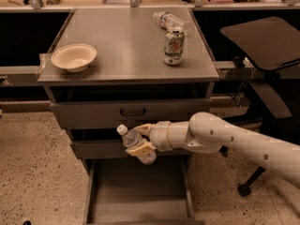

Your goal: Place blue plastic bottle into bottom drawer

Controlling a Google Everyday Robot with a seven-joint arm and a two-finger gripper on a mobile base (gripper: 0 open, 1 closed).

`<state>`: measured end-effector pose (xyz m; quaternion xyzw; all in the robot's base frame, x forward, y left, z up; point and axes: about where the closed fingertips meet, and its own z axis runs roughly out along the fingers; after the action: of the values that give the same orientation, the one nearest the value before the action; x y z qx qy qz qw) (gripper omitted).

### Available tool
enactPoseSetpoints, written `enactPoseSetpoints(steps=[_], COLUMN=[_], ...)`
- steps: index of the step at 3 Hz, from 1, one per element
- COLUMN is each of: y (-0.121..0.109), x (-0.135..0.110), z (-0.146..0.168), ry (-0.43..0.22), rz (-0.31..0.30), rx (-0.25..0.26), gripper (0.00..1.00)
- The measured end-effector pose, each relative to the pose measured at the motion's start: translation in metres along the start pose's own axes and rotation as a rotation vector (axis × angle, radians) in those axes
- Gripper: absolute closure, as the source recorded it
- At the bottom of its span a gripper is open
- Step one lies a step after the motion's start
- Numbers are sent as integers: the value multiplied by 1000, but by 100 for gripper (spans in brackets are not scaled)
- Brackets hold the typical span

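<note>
The plastic bottle (pixel 137 143) is hanging over the open drawer's grey bottom (pixel 140 191). My gripper should go on down until the bottle is in the bottom drawer before it lets go.
My gripper (pixel 139 139) is shut on the plastic bottle (pixel 131 138), a small clear bottle with a white cap pointing up and left. I hold it tilted in front of the middle drawer, above the bottom drawer (pixel 138 191). The bottom drawer is pulled open and its plain grey floor shows. The white arm reaches in from the right.
On the cabinet top (pixel 126 41) stand a cream bowl (pixel 73 56) at the left and a green-and-white soda can (pixel 174 45) at the right, with another clear crinkled bottle (pixel 168 20) lying behind it. A black office chair (pixel 262 50) stands to the right.
</note>
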<state>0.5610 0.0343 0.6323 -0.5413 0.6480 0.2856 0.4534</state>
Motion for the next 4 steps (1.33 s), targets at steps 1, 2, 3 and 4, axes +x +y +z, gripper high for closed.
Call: enactPoseSetpoints(steps=[1, 2, 3, 4], y=[-14, -1, 22, 30], x=[69, 163, 240, 257], z=[36, 72, 95, 99], ry=[98, 235, 332, 349], rz=[14, 18, 23, 34], rx=[-24, -80, -160, -176], gripper=[100, 100, 100, 100])
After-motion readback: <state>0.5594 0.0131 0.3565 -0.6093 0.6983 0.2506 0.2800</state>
